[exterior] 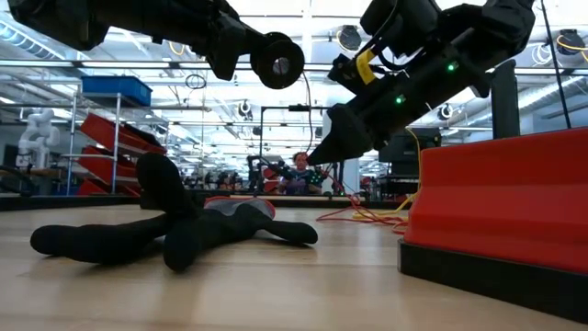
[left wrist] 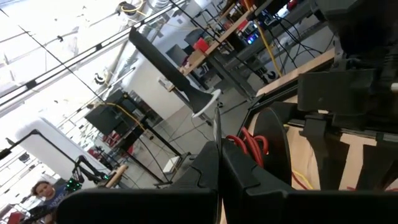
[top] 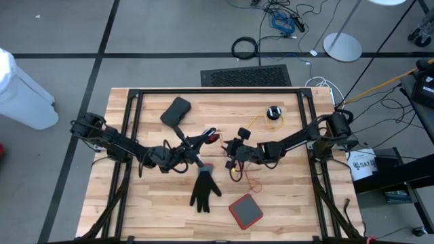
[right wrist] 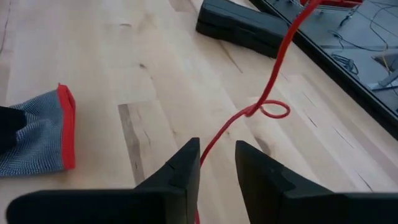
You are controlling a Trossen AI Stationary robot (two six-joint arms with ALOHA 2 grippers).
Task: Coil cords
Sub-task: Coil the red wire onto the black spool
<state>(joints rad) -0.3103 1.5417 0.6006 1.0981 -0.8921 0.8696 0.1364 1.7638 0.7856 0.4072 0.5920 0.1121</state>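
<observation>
My right gripper will draw the red cord (right wrist: 281, 61) out straight when I pull it, because the small loop (right wrist: 273, 110) is a loose, open curl.
A thin red cord (right wrist: 274, 67) runs slanting up from my right gripper (right wrist: 217, 152) to my left gripper (top: 207, 139). It has a small loop (right wrist: 273, 110) midway. The left gripper is shut, with red loops (left wrist: 252, 144) at its fingertips, held above the table's middle. The right gripper (top: 230, 154) is open and tilted down, and the cord passes through the gap between its fingers. A yellow cord (top: 261, 122) leads to a small black puck (top: 273, 112) lying on the table farther back. More red and yellow cord (exterior: 367, 216) lies loose on the wood. My left gripper is shut on the rim of a black spool of red cord, and a bunch of the cord's loops (left wrist: 249, 140) sticks out beside the shut fingertips (left wrist: 211, 158). The loops are clear of the table; the fingers hide the place of contact. My right gripper has the red cord (right wrist: 208, 146) in its open gap, close to one finger (right wrist: 183, 165); I cannot tell whether they touch.
A black glove (top: 203, 190) with a grey and red cuff (right wrist: 46, 134) lies near the front. A grey-topped square box (top: 245, 210) with red edges sits to the glove's right. A black flat object (top: 175, 112) lies at the back left. A dark frame (top: 217, 91) borders the table.
</observation>
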